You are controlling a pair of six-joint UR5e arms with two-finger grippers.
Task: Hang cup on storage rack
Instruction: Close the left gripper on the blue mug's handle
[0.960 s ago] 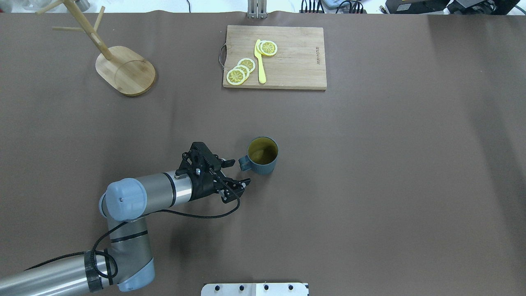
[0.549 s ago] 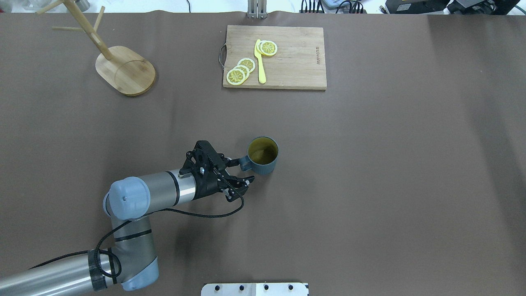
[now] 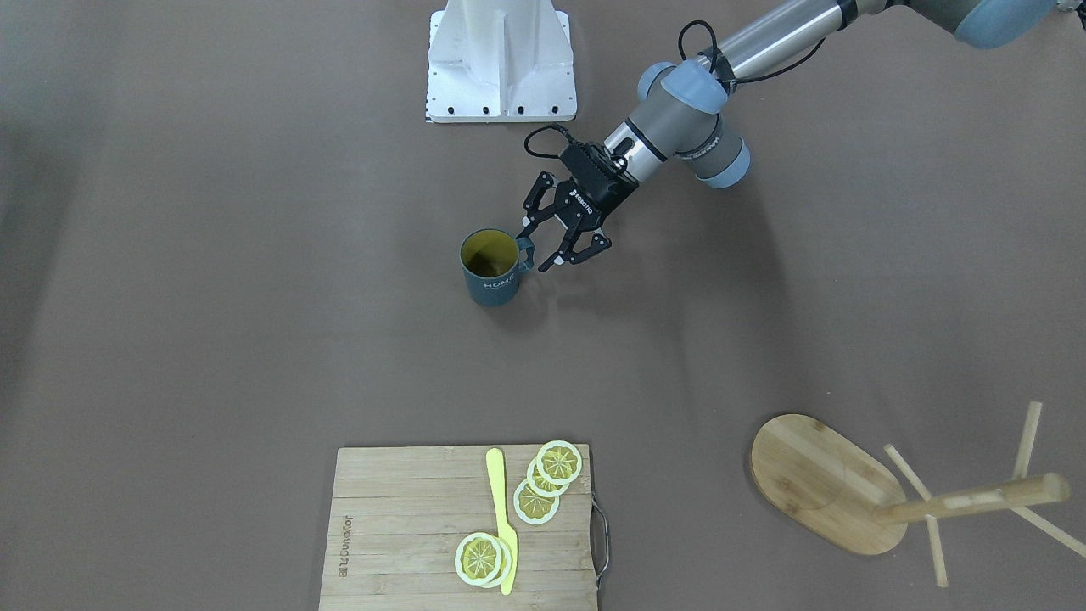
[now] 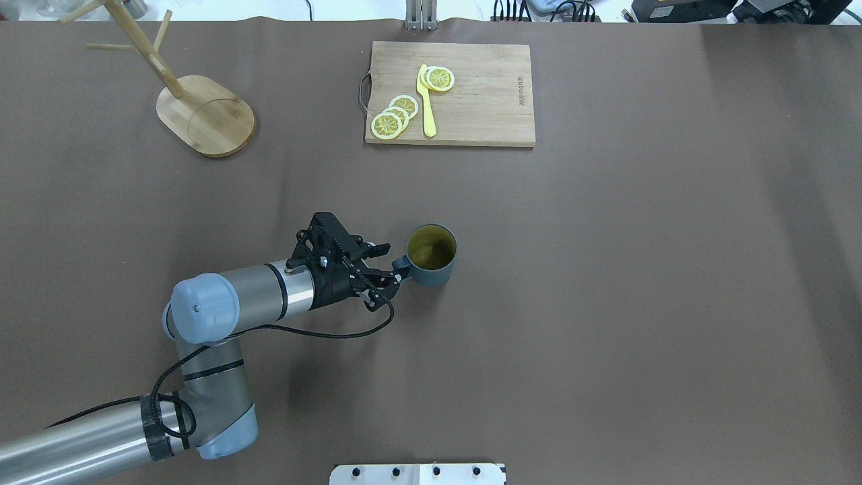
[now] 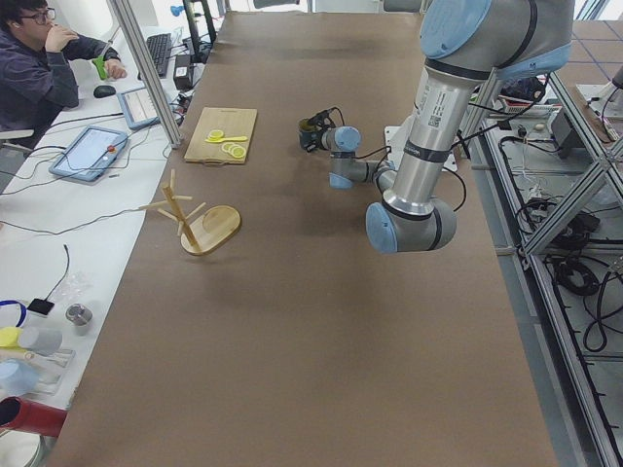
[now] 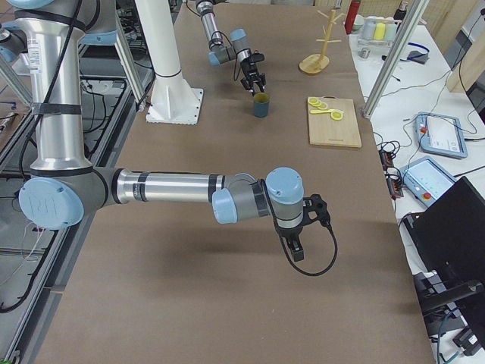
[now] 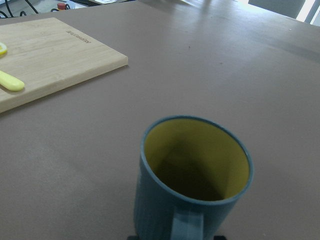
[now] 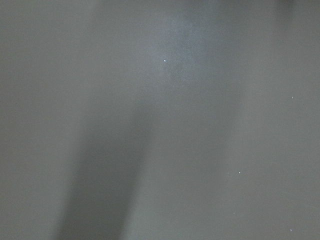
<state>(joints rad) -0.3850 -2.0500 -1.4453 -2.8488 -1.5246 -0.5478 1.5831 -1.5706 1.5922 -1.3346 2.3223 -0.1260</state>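
The cup should slip over one of the rack's slim wooden pegs (image 3: 908,472), opening first, when I carry it across, because the cup's opening (image 3: 489,253) is much wider than those pegs.
The blue-grey cup (image 4: 431,254) with its yellow inside stands upright mid-table, handle toward my left arm. It also shows in the front view (image 3: 490,267) and fills the left wrist view (image 7: 195,175). My left gripper (image 4: 396,263) is part open a little above the table, its fingers on either side of the cup's handle; it also shows in the front view (image 3: 547,250). The wooden storage rack (image 4: 205,114) stands far left at the back, empty, well away from the cup. My right gripper (image 6: 295,246) shows only in the right side view, and it is open.
A bamboo cutting board (image 4: 471,94) with lemon slices (image 4: 394,116) and a yellow knife (image 4: 426,101) lies at the back centre. The robot's white base plate (image 4: 417,473) is at the near edge. An operator (image 5: 44,68) sits beyond the table's far side.
My left gripper has moved toward the cup and then sideways toward the table's far side, so the handle now lies between its open fingers. The cup has not moved.
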